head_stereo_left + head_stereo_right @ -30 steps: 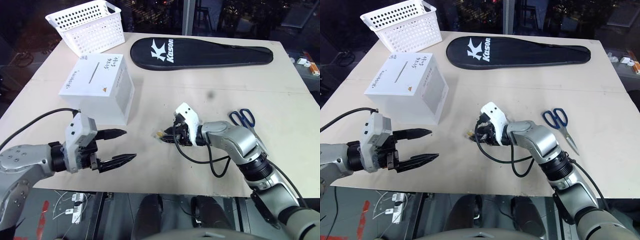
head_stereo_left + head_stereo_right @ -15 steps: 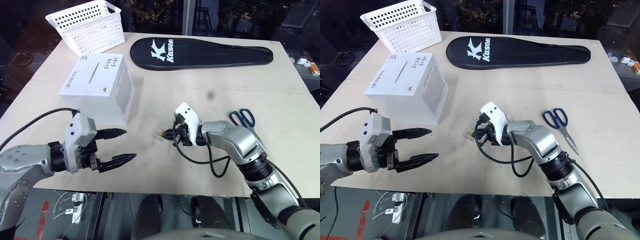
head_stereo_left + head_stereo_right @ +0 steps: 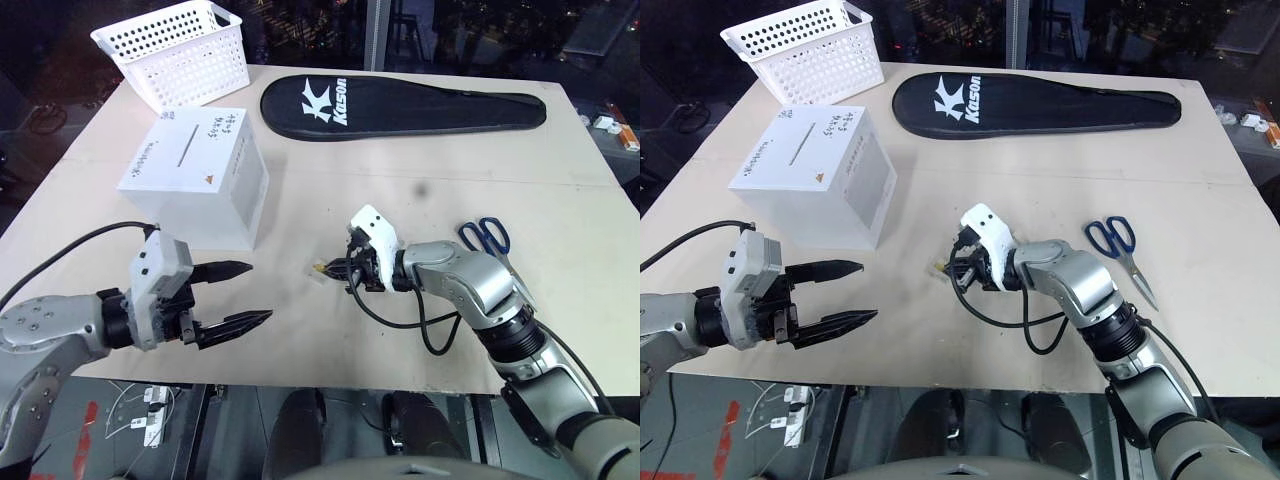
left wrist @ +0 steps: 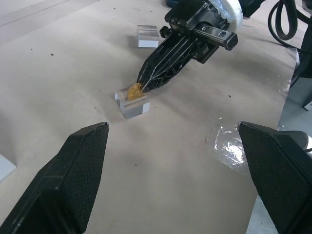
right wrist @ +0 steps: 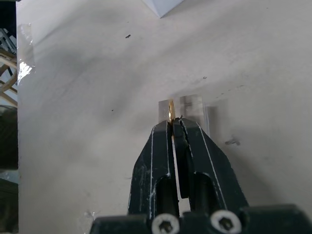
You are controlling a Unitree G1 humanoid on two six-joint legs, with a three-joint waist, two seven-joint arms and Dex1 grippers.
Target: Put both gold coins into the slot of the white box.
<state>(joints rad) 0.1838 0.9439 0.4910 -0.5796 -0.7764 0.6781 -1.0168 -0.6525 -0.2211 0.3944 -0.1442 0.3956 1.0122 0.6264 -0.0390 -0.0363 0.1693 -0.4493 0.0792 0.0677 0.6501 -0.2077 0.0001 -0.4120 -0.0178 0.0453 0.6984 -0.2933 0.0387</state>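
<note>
The white box's slot [image 3: 188, 145] is on my left gripper's side, so my right gripper should lift the gold coin and my left gripper should take its free edge [image 3: 319, 267].
A gold coin [image 4: 133, 90] stands on edge in a small clear case [image 4: 132, 104] on the table, in front of me. My right gripper [image 3: 326, 268] is shut on the coin's edge, its fingertips [image 5: 168, 126] pinching it just above the case. To the left, my left gripper [image 3: 259, 291] hovers open and empty over the table, pointing toward the coin. The white box [image 3: 195, 178] stands behind the left gripper, its slot [image 3: 185, 151] on the handwritten top face.
A second clear case [image 4: 147, 36] lies just beyond the right gripper. A white perforated basket [image 3: 180, 50] sits at the back left, a black racket cover [image 3: 400, 105] at the back, and blue-handled scissors [image 3: 488, 238] to the right.
The right gripper's fingers have shut on the coin in the case. Neither arm has moved.
</note>
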